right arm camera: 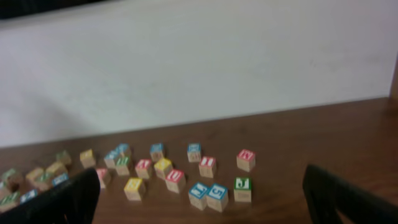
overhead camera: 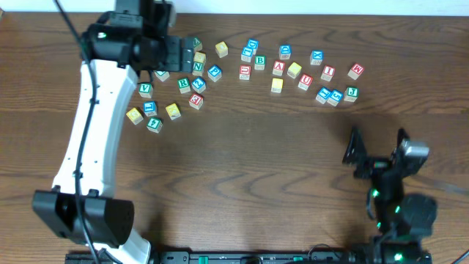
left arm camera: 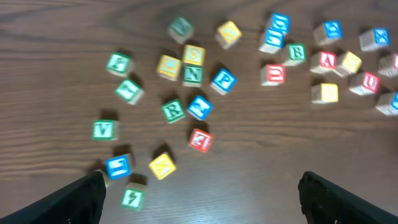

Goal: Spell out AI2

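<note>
The red A cube is in the far row, away from the cluster (overhead camera: 197,84) under my left gripper, so my right gripper needs to pick up the A cube (overhead camera: 278,67) first.
The cube with a red A (overhead camera: 278,67) and the cube with a red I (overhead camera: 327,72) lie in the scattered row at the far middle-right. The right wrist view also shows the A (right arm camera: 144,165) and the I (right arm camera: 208,163). A blue cube that reads like a 2 (overhead camera: 198,83) lies in the left cluster and also shows in the left wrist view (left arm camera: 199,107); the blur leaves the digit unsure. My left gripper (overhead camera: 187,53) hovers over the left cluster, open and empty (left arm camera: 199,208). My right gripper (overhead camera: 377,143) is open and empty, near the front right (right arm camera: 202,208).
A red U cube (overhead camera: 305,81) sits between the A and the I. Green, yellow and blue cubes crowd the left cluster (overhead camera: 157,103). Two blue cubes and a green J cube (overhead camera: 352,92) lie at the right end. The white left arm (overhead camera: 91,139) spans the left side.
</note>
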### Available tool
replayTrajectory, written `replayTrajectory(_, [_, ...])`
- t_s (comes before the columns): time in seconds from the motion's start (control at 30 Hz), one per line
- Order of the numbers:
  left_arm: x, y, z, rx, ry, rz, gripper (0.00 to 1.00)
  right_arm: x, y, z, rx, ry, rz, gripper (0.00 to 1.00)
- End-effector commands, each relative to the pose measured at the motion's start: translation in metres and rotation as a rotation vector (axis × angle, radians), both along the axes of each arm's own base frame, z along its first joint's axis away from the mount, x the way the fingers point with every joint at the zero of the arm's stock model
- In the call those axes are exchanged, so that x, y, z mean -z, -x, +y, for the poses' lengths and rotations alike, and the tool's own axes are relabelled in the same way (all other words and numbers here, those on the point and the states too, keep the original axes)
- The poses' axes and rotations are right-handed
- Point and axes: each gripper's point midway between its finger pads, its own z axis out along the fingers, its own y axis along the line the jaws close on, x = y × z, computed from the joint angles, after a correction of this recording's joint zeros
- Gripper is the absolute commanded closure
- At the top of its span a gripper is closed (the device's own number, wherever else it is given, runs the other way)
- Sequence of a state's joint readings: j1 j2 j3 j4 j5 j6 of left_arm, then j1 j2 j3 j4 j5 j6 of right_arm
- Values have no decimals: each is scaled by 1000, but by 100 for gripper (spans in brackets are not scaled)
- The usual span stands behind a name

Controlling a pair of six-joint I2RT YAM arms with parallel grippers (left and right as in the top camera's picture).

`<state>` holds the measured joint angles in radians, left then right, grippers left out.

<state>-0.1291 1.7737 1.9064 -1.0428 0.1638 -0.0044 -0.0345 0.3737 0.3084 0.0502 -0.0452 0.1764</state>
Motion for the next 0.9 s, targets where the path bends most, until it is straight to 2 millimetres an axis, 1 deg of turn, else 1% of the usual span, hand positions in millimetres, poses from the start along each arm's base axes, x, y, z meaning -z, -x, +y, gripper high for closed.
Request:
replayTrajectory(0.0, [-26, 1, 22, -71, -4, -65, 3, -32, -20, 2, -17, -5, 48, 1])
replayTrajectory(0.07, [-26, 1, 29, -88, -4, -61, 3, -42, -37, 5, -38, -8, 120, 1])
replayTrajectory(0.1, [-25, 2, 33, -96, -5, -58, 2, -47, -50, 5, -40, -11, 175, 1])
replayTrajectory(0.17, [-25, 1, 37, -105, -6, -58, 2, -57, -68, 4, -40, -16, 254, 1])
replayTrajectory(0.27, [-25, 1, 37, -105, -6, -58, 2, -68, -93, 6, -66, 11, 348, 1])
replayTrajectory(0.43, [-25, 1, 37, -105, -6, -57, 2, -85, -137, 22, -174, 1, 478, 1])
replayTrajectory(0.53, [-25, 1, 37, -105, -6, -57, 2, -89, -162, 39, -259, 0, 548, 1])
replayTrajectory(0.63, [-25, 1, 37, -105, -6, -57, 2, -88, -185, 56, -318, -10, 603, 1])
replayTrajectory(0.7, [-25, 1, 37, -105, -6, -57, 3, -87, -201, 72, -368, -16, 626, 1])
replayTrajectory(0.77, [-25, 1, 37, -105, -6, -57, 2, -84, -215, 88, -411, -16, 647, 1])
replayTrajectory(0.8, [-25, 1, 37, -105, -6, -57, 2, -79, -224, 99, -430, -12, 665, 1])
replayTrajectory(0.87, [-25, 1, 37, -105, -6, -57, 2, -70, -235, 113, -455, -6, 695, 1])
